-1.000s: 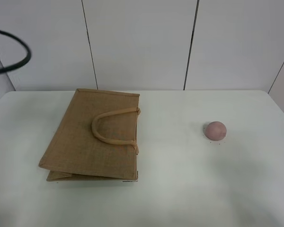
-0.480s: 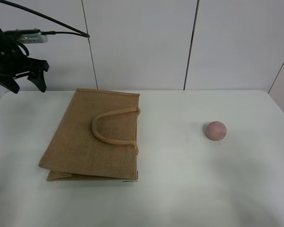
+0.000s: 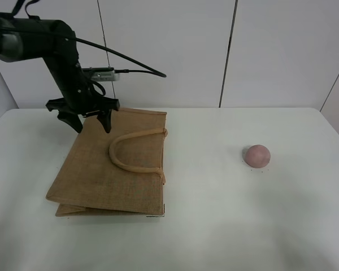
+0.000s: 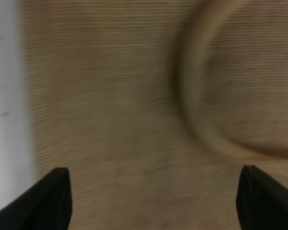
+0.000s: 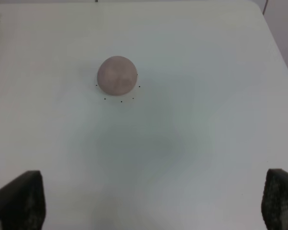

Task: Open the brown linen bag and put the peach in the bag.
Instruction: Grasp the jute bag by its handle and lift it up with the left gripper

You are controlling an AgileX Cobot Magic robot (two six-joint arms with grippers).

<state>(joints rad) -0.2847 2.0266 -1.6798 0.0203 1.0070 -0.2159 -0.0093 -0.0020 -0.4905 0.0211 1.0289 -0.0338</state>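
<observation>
The beige loop handle's ends (image 3: 160,171) meet the same edge of the bag, so the brown linen bag (image 3: 104,169) will open wide at that edge when the robot lifts the handle.
The brown linen bag (image 3: 110,164) lies flat and closed on the left of the white table, its beige loop handle (image 3: 137,148) on top. My left gripper (image 3: 91,123) is open and hovers over the bag's far edge; its wrist view shows the weave (image 4: 110,120) and the handle's curve (image 4: 197,115) between the two dark fingertips (image 4: 53,196). The peach (image 3: 256,155) sits on the table at the right, well apart from the bag. It also shows in the right wrist view (image 5: 117,75), beyond my open right gripper (image 5: 153,201). The right gripper is out of the exterior view.
The white table (image 3: 214,226) ends at a panelled wall (image 3: 169,51) behind. A black cable (image 3: 133,62) trails from the left arm toward the wall.
My left arm has swung in from the far left and now hangs over the bag's far edge. The bag and the peach have not moved.
</observation>
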